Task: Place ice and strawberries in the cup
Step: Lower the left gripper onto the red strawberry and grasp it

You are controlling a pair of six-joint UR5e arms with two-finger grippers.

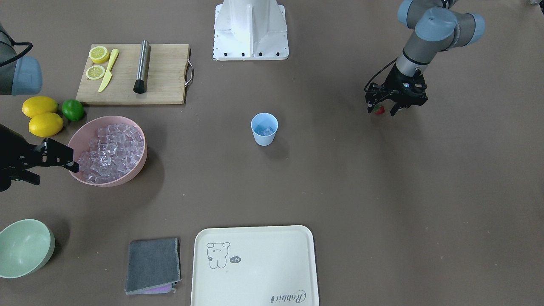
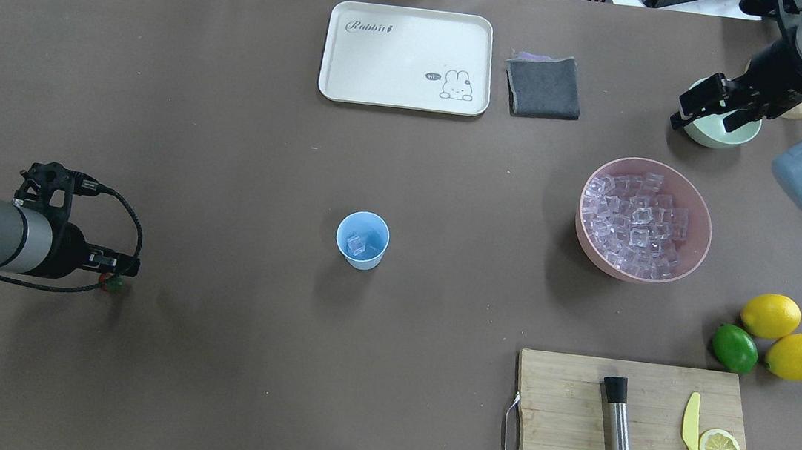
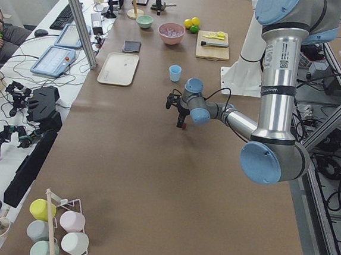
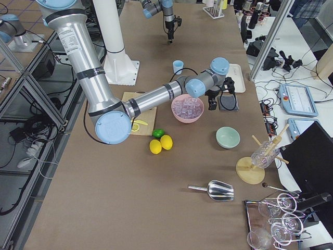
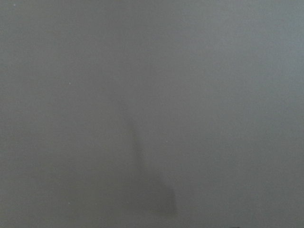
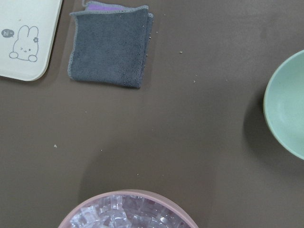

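Note:
Next, I open my left gripper, move back over the berry's middle (image 1: 379,109) and close there, because the strawberry (image 3: 184,127) lies off the ends of its fingers on the arm's base side.
The light-blue cup (image 1: 264,129) (image 2: 362,239) stands mid-table with a few ice cubes (image 2: 360,243) inside. More ice (image 1: 110,151) (image 2: 636,224) fills the pink bowl (image 1: 137,169). A tiny red strawberry (image 1: 379,109) (image 2: 114,283) lies on the table far to the robot's left. My left gripper (image 1: 382,109) (image 2: 114,274) is down over it, open, a finger on each side. My right gripper (image 1: 59,174) (image 2: 702,122) hovers open and holds nothing, between the pink bowl and the pale green bowl (image 2: 723,136). The left wrist view shows only blurred table.
A cutting board (image 1: 163,74) carries lemon halves (image 1: 98,54), a yellow knife (image 1: 108,70) and a steel muddler (image 1: 142,67). Two lemons (image 1: 40,114) and a lime (image 1: 73,109) lie beside it. A grey cloth (image 1: 153,265) and a cream tray (image 1: 255,267) sit at the far edge.

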